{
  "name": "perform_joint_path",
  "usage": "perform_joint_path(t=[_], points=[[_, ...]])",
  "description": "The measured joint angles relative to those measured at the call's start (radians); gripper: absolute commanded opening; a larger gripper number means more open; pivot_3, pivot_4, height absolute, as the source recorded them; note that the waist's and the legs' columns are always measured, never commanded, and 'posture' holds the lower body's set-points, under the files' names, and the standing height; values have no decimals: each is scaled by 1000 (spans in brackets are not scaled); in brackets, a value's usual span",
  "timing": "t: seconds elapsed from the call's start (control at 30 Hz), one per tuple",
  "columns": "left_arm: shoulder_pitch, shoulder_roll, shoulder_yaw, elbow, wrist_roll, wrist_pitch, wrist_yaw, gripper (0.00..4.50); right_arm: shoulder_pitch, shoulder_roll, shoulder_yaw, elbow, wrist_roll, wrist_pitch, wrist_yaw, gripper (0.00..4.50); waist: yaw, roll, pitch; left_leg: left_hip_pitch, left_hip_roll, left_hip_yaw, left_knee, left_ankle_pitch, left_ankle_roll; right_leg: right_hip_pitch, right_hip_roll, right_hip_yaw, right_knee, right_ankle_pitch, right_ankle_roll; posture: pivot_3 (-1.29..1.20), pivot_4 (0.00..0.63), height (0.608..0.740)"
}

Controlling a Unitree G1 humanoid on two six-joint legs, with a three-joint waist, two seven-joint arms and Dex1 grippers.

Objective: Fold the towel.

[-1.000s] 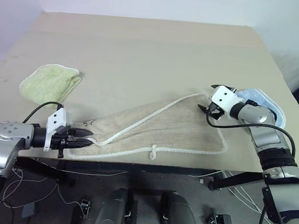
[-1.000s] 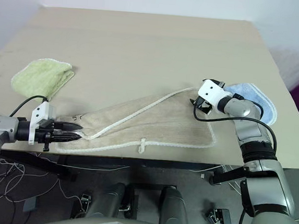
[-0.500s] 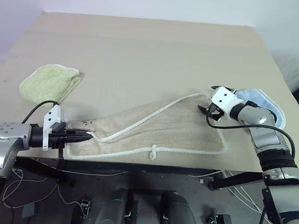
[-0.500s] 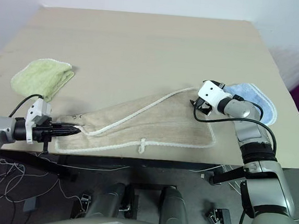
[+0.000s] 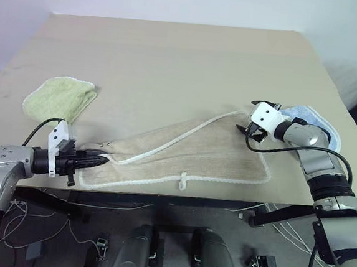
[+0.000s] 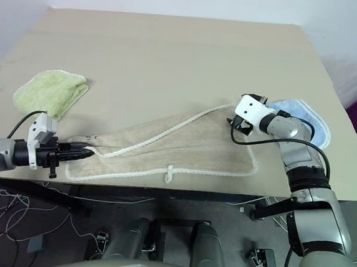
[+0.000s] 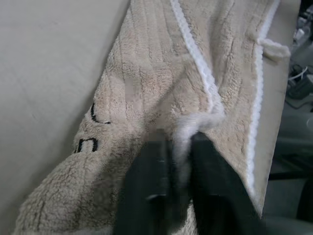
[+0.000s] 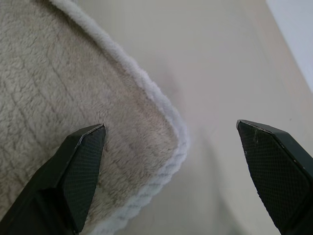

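Note:
I expect the beige towel (image 5: 204, 159) to settle into a long, doubled strip when I lift and fold it, because the white edging (image 5: 175, 139) runs at a slant across the towel's soft creases.
The beige towel (image 5: 196, 150) with white corded edging lies crumpled and partly doubled over along the table's front edge, its loop tag (image 5: 182, 182) at the front. At the towel's left end my left gripper (image 5: 103, 160) is low and near level. In the left wrist view its fingers (image 7: 146, 166) pinch the white corded edge (image 7: 195, 63). My right gripper (image 5: 249, 130) stands open at the towel's far right corner. In the right wrist view that corner (image 8: 166, 142) lies between the wide-apart fingertips (image 8: 88, 147).
A small light-green cloth (image 5: 59, 98) lies at the left of the tan table (image 5: 172, 58). A light-blue cloth (image 5: 320, 121) lies under my right forearm near the right edge. The towel sits close to the table's front edge (image 5: 235, 200).
My left gripper's fingers have closed on the towel's left end and the wrist has rolled a little. The right gripper has stayed open in place.

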Motion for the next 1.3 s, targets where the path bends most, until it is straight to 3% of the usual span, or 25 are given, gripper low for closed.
perform_joint_path(t=[0.03, 0.17, 0.27, 0.4, 0.87, 1.07, 1.3], points=[[4, -3, 0, -5, 6, -10, 6, 2064, 0, 1, 0, 0, 0, -1, 0, 4500, 0, 0, 0, 0, 0, 0, 0, 0, 0, 0, 0, 0, 0, 0, 0, 0, 150, 701], [9, -5, 0, -7, 18, -20, 9, 2064, 0, 4, 0, 0, 0, -3, 0, 4500, 0, 0, 0, 0, 0, 0, 0, 0, 0, 0, 0, 0, 0, 0, 0, 0, 150, 701], [9, -7, 0, -8, 17, -20, 6, 1415, 0, 5, 0, 0, 0, -4, 0, 4500, 0, 0, 0, 0, 0, 0, 0, 0, 0, 0, 0, 0, 0, 0, 0, 0, 150, 701], [9, -16, 6, -8, -3, -21, -8, 36, 1, 5, 0, 0, 0, -4, 0, 4500, 0, 0, 0, 0, 0, 0, 0, 0, 0, 0, 0, 0, 0, 0, 0, 0, 150, 701], [-17, -15, 21, 9, -5, -12, 7, 36, -3, 5, 10, 13, -12, -20, 6, 4500, -1, 0, 0, 0, 0, 0, 0, 0, 0, 0, 0, 0, 0, 0, 0, 0, 150, 701], [-54, -27, 79, -9, -93, 87, 44, 36, -87, 21, 35, 118, -35, -63, 18, 4500, -2, 0, 0, 0, 0, 0, 0, 0, 0, 0, 0, 0, 1, 0, 0, 0, 150, 701], [2, -29, 70, -50, -88, 96, 53, 36, -199, 55, 67, 302, -79, -135, 12, 4500, -4, 0, 0, 0, 0, 0, 0, 1, -1, 0, 1, 0, 1, 0, 0, 0, 150, 701]])
